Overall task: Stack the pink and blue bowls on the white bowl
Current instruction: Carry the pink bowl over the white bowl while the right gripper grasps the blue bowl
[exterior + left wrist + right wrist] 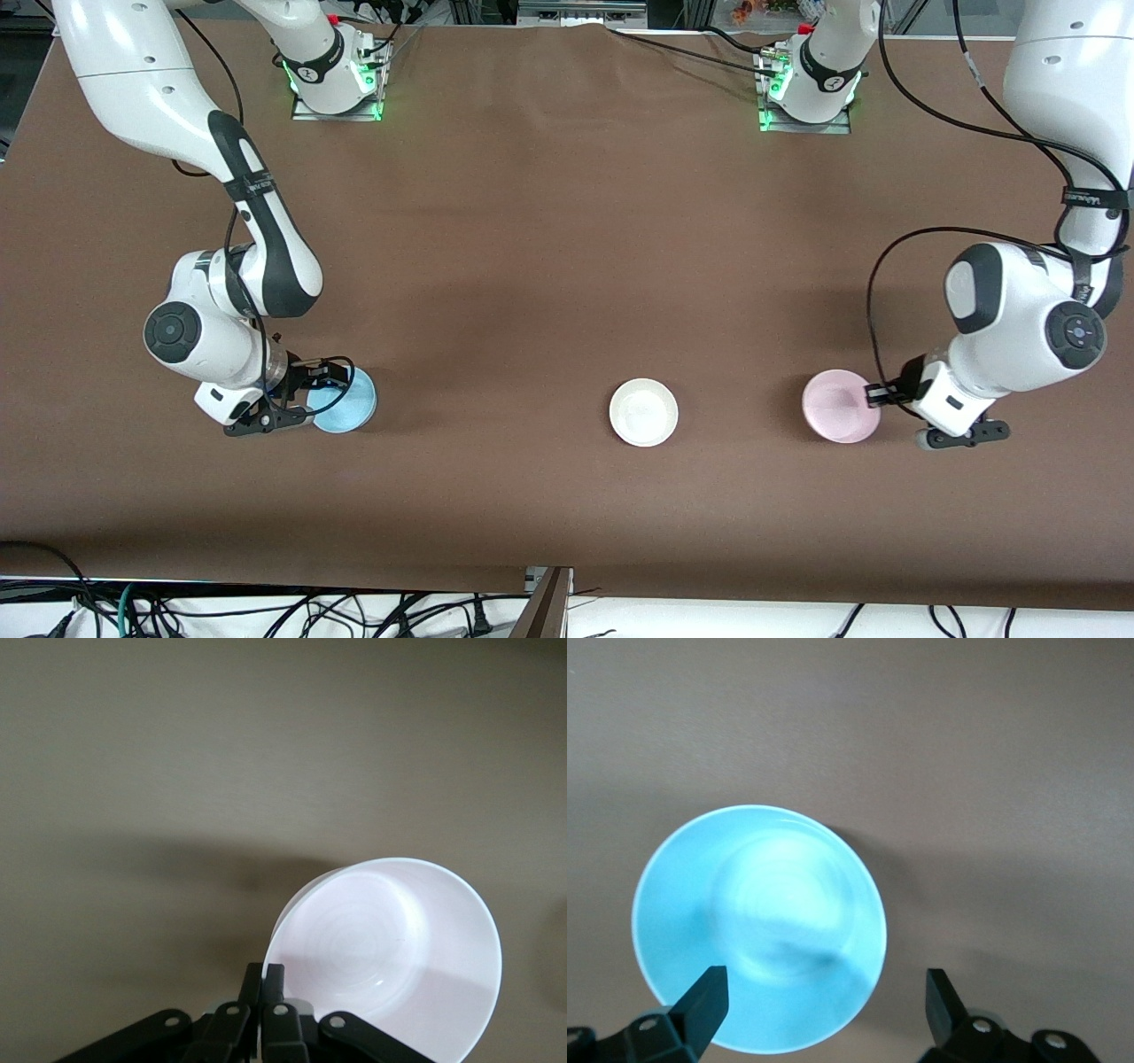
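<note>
I expect the blue bowl to fit inside the pink bowl when I lower it, because the blue bowl's inside bottom (783, 904) is narrower than its rim.
The light blue bowl (350, 403) sits on the table toward the right arm's end. My right gripper (317, 396) is open and low over its edge. In the right wrist view one finger (709, 997) is over the blue bowl (762, 912) and the other is outside its rim. The pink bowl (837, 408) is toward the left arm's end. My left gripper (877, 396) is shut on its rim. In the left wrist view the fingers (264, 970) pinch the pale bowl's (390, 939) edge and the bowl looks tilted. The white bowl (643, 412) stands upright between the two.
The brown table cloth (532, 266) is bare around the three bowls. Both arm bases (337, 80) stand at the edge farthest from the front camera. Cables lie below the table's near edge (567, 589).
</note>
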You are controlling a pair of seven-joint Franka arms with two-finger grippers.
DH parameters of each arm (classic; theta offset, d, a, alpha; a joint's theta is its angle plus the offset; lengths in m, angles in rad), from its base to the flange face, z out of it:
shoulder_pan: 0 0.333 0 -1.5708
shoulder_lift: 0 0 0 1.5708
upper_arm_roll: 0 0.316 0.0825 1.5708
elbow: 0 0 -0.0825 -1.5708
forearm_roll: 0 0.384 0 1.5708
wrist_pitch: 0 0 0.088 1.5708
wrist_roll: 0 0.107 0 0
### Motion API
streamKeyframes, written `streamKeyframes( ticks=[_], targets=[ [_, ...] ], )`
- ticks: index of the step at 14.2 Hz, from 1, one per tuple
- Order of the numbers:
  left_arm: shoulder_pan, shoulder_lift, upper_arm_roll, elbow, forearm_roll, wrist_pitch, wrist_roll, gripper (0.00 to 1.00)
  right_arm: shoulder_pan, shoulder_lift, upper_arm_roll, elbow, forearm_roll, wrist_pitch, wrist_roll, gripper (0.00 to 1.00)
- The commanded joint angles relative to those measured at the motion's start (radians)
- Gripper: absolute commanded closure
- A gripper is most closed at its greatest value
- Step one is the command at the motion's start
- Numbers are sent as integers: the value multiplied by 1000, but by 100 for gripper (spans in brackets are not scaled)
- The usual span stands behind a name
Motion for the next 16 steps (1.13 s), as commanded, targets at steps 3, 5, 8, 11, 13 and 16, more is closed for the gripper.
streamKeyframes(
  ticks=[3,5,8,11,13,16],
  targets=[
    [-90,-19,-109,-12,14,-3,-345,100,-11,38,-4,13,11,42,2,16],
    [-177,-1,-105,11,14,3,-458,100,-11,39,-4,13,12,40,14,41],
    [-292,76,-79,110,27,3,-604,100,-11,47,-4,16,14,40,13,76],
    [-381,149,-11,196,63,12,-683,100,-17,49,-4,24,19,33,9,96],
    [-397,163,-2,203,64,54,-716,100,-19,47,-4,40,37,27,13,98],
    [-398,191,7,204,64,121,-753,100,-11,47,-2,120,104,-114,46,98]
  ],
)
